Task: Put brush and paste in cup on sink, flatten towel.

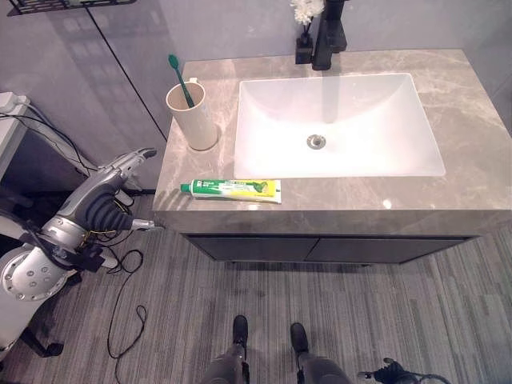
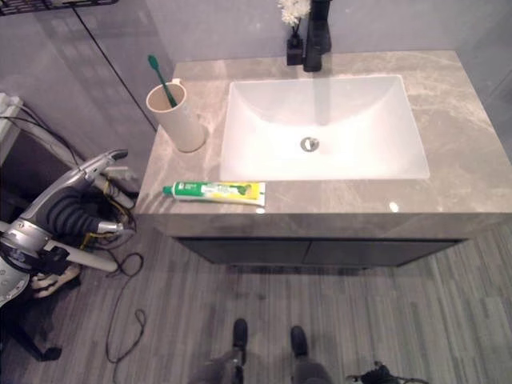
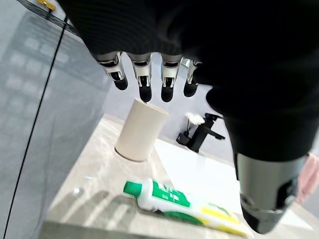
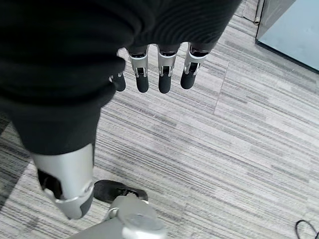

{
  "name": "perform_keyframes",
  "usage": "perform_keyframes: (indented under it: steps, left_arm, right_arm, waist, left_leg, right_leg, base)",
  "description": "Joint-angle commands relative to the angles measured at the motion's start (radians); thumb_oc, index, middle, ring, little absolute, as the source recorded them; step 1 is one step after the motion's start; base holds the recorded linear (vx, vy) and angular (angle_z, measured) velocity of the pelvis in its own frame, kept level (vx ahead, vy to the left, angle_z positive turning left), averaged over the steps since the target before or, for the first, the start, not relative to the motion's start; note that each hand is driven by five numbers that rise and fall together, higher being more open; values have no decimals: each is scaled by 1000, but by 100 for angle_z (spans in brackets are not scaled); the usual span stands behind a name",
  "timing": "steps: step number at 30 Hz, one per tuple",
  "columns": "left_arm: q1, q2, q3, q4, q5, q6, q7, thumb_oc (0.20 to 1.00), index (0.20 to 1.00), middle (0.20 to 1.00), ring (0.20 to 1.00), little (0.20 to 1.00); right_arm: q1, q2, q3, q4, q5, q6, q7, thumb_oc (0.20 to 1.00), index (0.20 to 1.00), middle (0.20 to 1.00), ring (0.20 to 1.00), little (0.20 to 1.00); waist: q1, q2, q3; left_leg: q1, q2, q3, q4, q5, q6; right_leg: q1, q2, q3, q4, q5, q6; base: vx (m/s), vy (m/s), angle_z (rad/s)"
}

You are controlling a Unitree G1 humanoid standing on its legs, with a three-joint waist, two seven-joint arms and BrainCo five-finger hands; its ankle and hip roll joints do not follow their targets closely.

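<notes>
I expect the toothpaste tube (image 1: 232,190) to lean out well above the cup's rim when I lower it in, because the beige cup (image 1: 194,120) is shorter than the tube.
A beige cup (image 1: 192,114) stands on the grey marble counter (image 1: 464,104), left of the basin, with a green toothbrush (image 1: 182,78) upright in it. A green, white and yellow toothpaste tube (image 1: 232,190) lies flat along the counter's front edge, cap pointing left. My left hand (image 1: 114,178) hovers off the counter's left front corner, above counter height, open and holding nothing; its fingers (image 3: 143,78) point towards the cup (image 3: 142,130) and the tube (image 3: 185,202). My right hand (image 4: 160,69) hangs open over the floor, with nothing in it.
A white rectangular basin (image 1: 340,124) fills the middle of the counter, with a black faucet (image 1: 328,32) and a small vase of white flowers (image 1: 305,20) behind it. A grey wall panel stands left of the cabinet. Striped grey flooring (image 4: 239,139) lies in front.
</notes>
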Motion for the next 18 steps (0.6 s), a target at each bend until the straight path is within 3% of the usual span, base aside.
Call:
perform_keyframes:
  steps: [1,18]
  left_arm:
    - [-59,19,-10,42,39,-28,19,1000,1000,1000,1000,1000]
    - [-165,27,-155,92,118,-13,21,1000,1000,1000,1000,1000]
  right_arm:
    - [3,12,43,-14,9,-12,-8,1000,1000,1000,1000,1000]
    - [33,9,13,50,2,5,-27,1000,1000,1000,1000,1000]
  waist:
    - [-17,-22,-28]
    - [-38,-8,-23]
  left_leg:
    - [93,39,15,6,-104,-46]
    - [28,34,20,6,-80,-46]
  right_leg:
    - [-91,-118,-32,0,59,131]
    - [-157,-105,-16,0,70,126]
  base:
    - [0,0,0]
    - [-25,-4,-4]
